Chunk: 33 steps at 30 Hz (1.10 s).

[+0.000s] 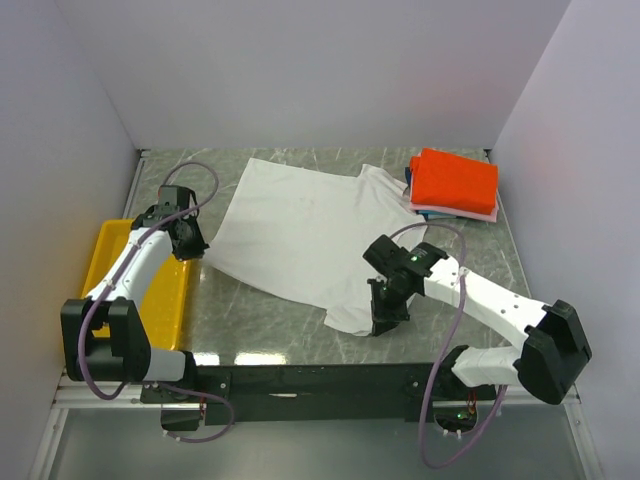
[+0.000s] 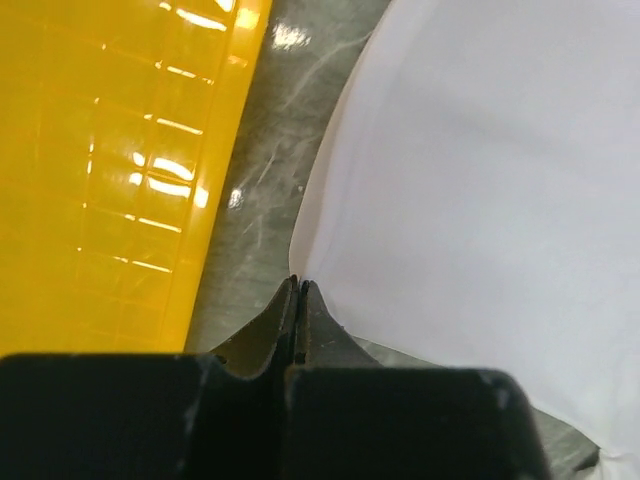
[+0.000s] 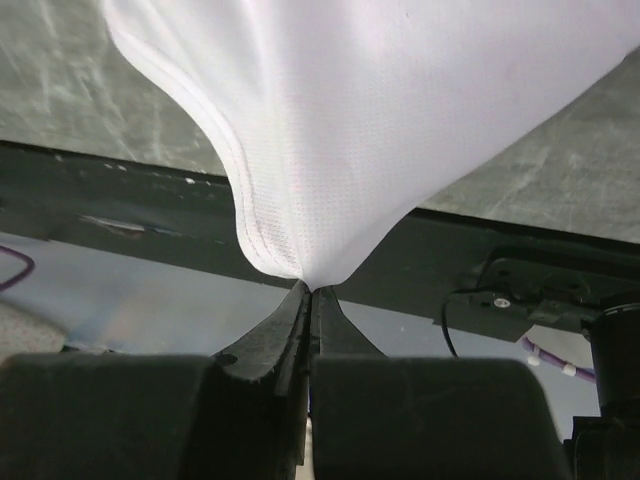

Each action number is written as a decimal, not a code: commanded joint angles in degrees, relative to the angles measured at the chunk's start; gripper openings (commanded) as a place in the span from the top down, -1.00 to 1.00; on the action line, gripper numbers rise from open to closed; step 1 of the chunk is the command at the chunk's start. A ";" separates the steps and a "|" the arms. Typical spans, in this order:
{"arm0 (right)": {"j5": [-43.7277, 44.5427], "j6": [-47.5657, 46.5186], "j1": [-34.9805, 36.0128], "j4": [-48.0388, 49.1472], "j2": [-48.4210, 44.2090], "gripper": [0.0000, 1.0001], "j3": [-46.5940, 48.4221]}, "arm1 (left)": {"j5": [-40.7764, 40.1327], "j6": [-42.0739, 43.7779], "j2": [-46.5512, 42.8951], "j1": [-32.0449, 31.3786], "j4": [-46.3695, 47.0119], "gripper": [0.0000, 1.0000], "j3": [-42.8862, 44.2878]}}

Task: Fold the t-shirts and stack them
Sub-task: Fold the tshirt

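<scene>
The robot's right gripper goes on carrying the hemmed fold over the white t-shirt's flat body (image 1: 366, 224) until the fold lies there, as the left gripper is pinching the same side's other corner (image 1: 213, 254).
A large white t-shirt (image 1: 300, 230) lies spread over the middle of the table. My left gripper (image 1: 195, 245) is at its left corner, and in the left wrist view the jaws (image 2: 298, 282) are shut with the corner of the white cloth (image 2: 480, 180) pinched at their tips. My right gripper (image 1: 385, 322) is at the shirt's near edge. Its jaws (image 3: 310, 288) are shut on a hemmed fold of the white shirt (image 3: 380, 120), which is pulled up off the table. A folded orange-red t-shirt (image 1: 455, 180) tops a stack at the back right, with pink (image 1: 470, 213) and blue (image 1: 410, 178) edges showing beneath.
A yellow plastic tray (image 1: 105, 250) sits along the table's left edge, close beside my left arm; its rim (image 2: 215, 200) runs just left of the shirt corner. The black front rail (image 1: 320, 380) runs along the near edge. White walls enclose three sides.
</scene>
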 commanded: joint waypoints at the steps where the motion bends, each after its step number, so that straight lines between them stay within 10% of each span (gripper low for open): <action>1: 3.91 -0.02 -1.43 -1.36 2.27 1.00 3.81 | 2.97 -0.82 1.40 0.31 1.32 0.99 3.91; 33: 13.58 -18.21 -25.69 0.40 27.85 1.00 35.72 | 9.91 -1.35 29.53 0.31 5.45 0.99 32.29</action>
